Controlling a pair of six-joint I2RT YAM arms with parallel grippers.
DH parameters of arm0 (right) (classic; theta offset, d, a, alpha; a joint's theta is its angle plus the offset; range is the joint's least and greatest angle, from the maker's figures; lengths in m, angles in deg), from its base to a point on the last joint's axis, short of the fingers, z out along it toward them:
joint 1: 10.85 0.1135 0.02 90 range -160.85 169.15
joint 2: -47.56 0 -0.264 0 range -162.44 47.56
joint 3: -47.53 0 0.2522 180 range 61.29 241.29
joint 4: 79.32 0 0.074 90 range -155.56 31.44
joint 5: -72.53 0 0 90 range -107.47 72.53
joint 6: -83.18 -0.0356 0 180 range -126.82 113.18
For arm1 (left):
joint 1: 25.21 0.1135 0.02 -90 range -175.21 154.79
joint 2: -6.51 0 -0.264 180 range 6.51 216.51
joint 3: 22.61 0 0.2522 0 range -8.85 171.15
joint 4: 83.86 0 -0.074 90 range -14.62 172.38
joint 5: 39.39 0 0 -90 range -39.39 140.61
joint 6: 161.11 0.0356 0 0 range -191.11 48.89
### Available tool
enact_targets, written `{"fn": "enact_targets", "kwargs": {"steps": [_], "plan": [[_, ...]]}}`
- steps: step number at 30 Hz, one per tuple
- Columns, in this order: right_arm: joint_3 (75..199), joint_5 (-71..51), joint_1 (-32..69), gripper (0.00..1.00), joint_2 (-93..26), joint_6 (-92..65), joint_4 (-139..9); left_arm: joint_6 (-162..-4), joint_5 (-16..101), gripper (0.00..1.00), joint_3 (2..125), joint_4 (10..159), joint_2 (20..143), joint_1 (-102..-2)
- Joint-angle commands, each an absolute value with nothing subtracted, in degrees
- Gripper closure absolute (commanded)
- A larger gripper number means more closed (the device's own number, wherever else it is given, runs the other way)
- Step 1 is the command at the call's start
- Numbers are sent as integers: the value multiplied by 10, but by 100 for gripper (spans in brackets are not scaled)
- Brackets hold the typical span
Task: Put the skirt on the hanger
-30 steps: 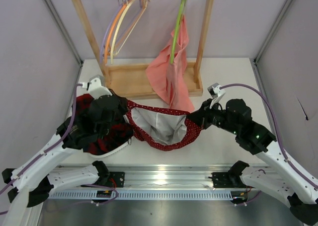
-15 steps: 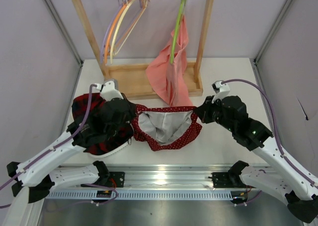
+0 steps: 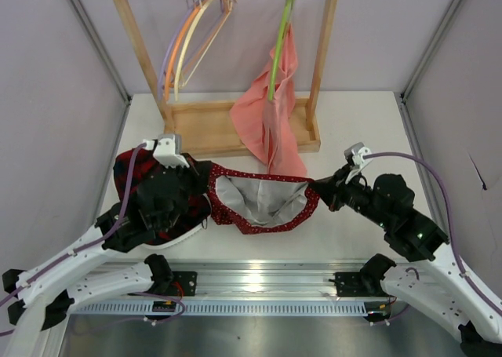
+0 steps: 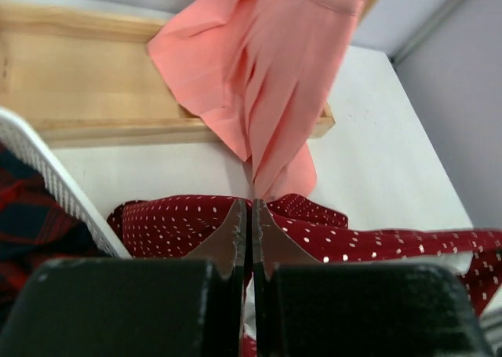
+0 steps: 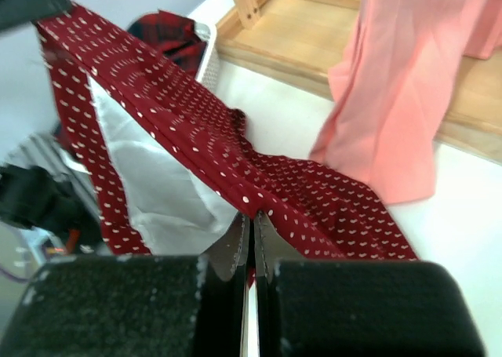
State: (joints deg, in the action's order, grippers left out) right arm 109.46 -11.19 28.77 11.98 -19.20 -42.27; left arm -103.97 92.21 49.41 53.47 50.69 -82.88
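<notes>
The skirt's body (image 4: 153,225) is bunched up under its waist next to the white basket, so I should use my left gripper to swing the skirt clear and spread its body out toward the wooden rack (image 3: 309,137).
The dark-red polka-dot skirt (image 3: 263,216) hangs stretched between my two grippers just above the table, its waist open and the pale lining showing. My left gripper (image 3: 205,176) is shut on the skirt's left edge (image 4: 172,224); the jaws (image 4: 251,208) pinch the fabric. My right gripper (image 3: 318,186) is shut on the right edge (image 5: 196,129), its jaws (image 5: 252,216) closed on the hem. The cream hanger (image 3: 187,45) hangs by its metal hook on the wooden rack's top rail at the far left, well behind the skirt.
The wooden rack (image 3: 235,129) stands at the back, with orange and lilac hangers beside the cream one. A salmon-pink cloth (image 3: 271,114) hangs from a lime-green hanger (image 3: 280,43) down to the table, just behind the skirt. A white basket (image 3: 176,235) with a plaid garment sits under the left arm.
My right gripper has drawn to the right and nearer, and the left has shifted slightly left. The skirt is still stretched between them.
</notes>
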Motion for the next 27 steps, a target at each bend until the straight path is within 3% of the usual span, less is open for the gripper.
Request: {"fn": "enact_targets", "kwargs": {"steps": [1,6,19,22,27], "plan": [[1063,-178,297,100,133,-97,-449,-895,904,100,466,635,484,-826],[1022,-248,333,100,155,-13,-482,-856,857,100,413,674,441,-826],[1033,-310,357,100,154,-31,-503,-869,835,100,420,671,460,-826],[1067,-361,355,100,131,-88,-480,-910,836,100,457,625,486,-826],[1195,-303,336,100,27,-198,-388,-1040,889,100,713,358,658,-825]]}}
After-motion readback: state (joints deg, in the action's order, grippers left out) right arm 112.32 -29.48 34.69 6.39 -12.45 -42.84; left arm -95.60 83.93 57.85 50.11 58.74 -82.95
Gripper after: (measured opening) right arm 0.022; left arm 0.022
